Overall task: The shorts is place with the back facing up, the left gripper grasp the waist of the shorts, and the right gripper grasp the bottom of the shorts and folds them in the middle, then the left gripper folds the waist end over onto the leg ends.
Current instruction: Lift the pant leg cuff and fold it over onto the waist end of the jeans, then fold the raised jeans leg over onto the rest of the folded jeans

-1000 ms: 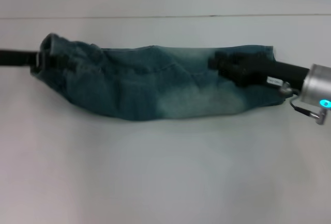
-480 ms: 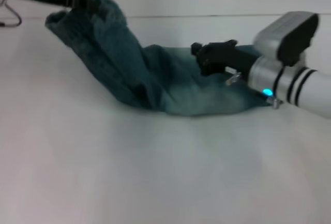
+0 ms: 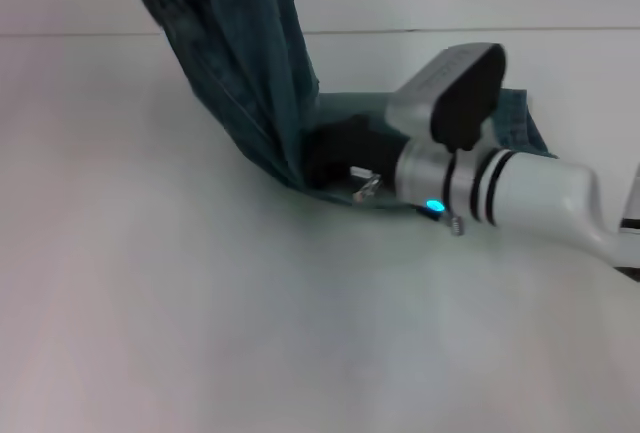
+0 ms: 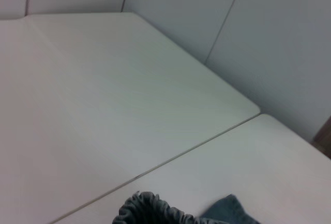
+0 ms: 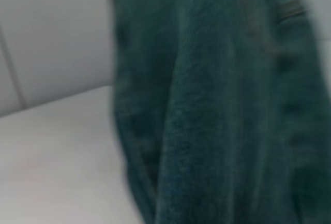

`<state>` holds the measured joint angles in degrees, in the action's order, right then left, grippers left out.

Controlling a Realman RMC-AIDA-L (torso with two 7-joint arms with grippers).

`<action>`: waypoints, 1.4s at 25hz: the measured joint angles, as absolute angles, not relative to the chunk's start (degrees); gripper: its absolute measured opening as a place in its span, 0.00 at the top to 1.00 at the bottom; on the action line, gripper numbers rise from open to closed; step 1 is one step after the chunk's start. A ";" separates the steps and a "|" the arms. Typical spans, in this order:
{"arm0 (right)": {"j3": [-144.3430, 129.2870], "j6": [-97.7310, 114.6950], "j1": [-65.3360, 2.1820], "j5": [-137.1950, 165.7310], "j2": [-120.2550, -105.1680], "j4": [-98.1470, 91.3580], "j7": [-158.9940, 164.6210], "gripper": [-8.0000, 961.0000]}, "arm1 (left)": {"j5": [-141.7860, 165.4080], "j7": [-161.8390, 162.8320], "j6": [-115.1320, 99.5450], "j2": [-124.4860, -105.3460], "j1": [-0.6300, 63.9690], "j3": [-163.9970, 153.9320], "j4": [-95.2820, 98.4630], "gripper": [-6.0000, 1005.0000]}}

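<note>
My right gripper's arm is covering the leg ends (image 3: 518,123) where the waist end must land. It should move back out of the way before my left gripper folds the waist over.
The blue denim jeans (image 3: 240,63) are lifted at the waist end, which rises steeply past the top left of the head view. Their leg ends (image 3: 515,118) still lie flat on the white table (image 3: 200,333). My left gripper is above that view's top edge. The gathered waistband (image 4: 155,211) shows bunched at the edge of the left wrist view, so the left gripper holds it up. My right gripper (image 3: 335,158) rests low on the middle of the jeans, at the crease where the cloth bends upward. The right wrist view is filled by hanging denim (image 5: 217,110).
A seam (image 3: 500,30) runs across the table behind the jeans. Pale wall panels (image 4: 269,32) stand past the table's far edge. The right arm's white forearm (image 3: 520,193) stretches in from the right, over the leg ends.
The left gripper has lifted the waist end higher and toward the right, out of the head view's top. The right arm has slid left along the jeans to the fold line.
</note>
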<state>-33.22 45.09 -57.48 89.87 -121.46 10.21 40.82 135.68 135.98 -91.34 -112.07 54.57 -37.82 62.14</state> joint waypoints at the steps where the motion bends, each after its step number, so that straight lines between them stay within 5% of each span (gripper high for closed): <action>1: -33.21 45.11 -58.35 90.33 -121.42 11.29 41.53 0.99 | 135.14 136.27 -92.04 -112.01 54.67 -37.81 62.90 0.93; 16: -18.11 45.05 -62.20 113.07 -121.11 14.84 48.20 0.99 | 134.42 138.10 -95.19 -114.03 53.77 -38.25 68.22 0.93; 26: -17.17 48.75 -50.45 114.33 -120.26 5.74 48.67 0.99 | 133.11 135.75 -93.69 -116.88 50.42 -38.41 67.37 0.92; 35: -10.61 68.03 -38.75 101.60 -119.71 -7.58 52.64 0.99 | 130.75 130.57 -89.72 -122.03 50.08 -39.08 63.88 0.89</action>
